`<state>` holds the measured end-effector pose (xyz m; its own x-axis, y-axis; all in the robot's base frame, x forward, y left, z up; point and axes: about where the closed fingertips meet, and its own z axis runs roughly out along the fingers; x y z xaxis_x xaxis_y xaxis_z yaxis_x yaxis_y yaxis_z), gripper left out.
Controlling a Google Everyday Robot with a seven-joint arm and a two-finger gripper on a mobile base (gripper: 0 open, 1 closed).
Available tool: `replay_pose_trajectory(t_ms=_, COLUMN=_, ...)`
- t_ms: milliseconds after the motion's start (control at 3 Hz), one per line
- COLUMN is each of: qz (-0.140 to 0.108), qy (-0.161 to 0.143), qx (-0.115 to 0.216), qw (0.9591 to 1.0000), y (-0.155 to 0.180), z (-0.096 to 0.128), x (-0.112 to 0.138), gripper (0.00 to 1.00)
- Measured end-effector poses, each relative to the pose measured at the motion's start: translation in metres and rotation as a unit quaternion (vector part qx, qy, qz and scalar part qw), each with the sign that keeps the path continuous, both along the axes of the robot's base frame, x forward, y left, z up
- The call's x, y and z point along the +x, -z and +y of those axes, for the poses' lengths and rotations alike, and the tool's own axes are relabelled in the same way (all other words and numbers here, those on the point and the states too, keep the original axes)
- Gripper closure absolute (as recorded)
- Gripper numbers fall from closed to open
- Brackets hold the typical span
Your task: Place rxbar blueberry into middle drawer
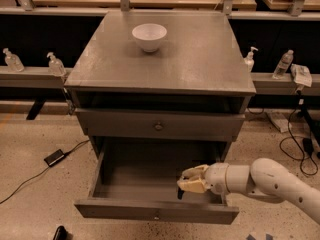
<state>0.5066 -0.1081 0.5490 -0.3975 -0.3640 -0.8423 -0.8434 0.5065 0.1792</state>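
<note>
The rxbar blueberry's dark end (pixel 180 194) hangs inside the open middle drawer's front edge, so my gripper should keep moving over the drawer's clear bottom (pixel 165 177) and let go there.
The middle drawer (pixel 155 211) is pulled open at the bottom of the grey cabinet, and its inside looks bare. My gripper (pixel 191 181) reaches in from the right and hovers over the drawer's front right part. It is shut on the rxbar blueberry (pixel 180 193), of which only a small dark end shows, hanging below the fingers. The upper drawer front (pixel 158 126) with its round knob is closed.
A white bowl (pixel 149 36) stands on the cabinet top (pixel 200 59) near the back. Small bottles (pixel 55 64) (pixel 283 64) stand on ledges at both sides. A black power adapter (pixel 54 157) and cables lie on the floor at the left and right.
</note>
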Motion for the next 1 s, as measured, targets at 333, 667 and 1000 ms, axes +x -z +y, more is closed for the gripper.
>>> replay_pose_trajectory(t_ms=333, qz=-0.001, qy=0.000, qx=-0.001, qw=1.0000, y=-0.002, z=0.000, x=0.000, gripper=1.00)
replay_pose_trajectory(t_ms=667, qz=-0.006, qy=0.004, qx=0.013, qw=0.9999, y=0.009, z=0.003, x=0.018, gripper=1.00)
replay_pose_trajectory(t_ms=1000, qz=-0.022, qy=0.007, qx=0.043, qw=0.9988, y=0.029, z=0.011, x=0.055, gripper=1.00)
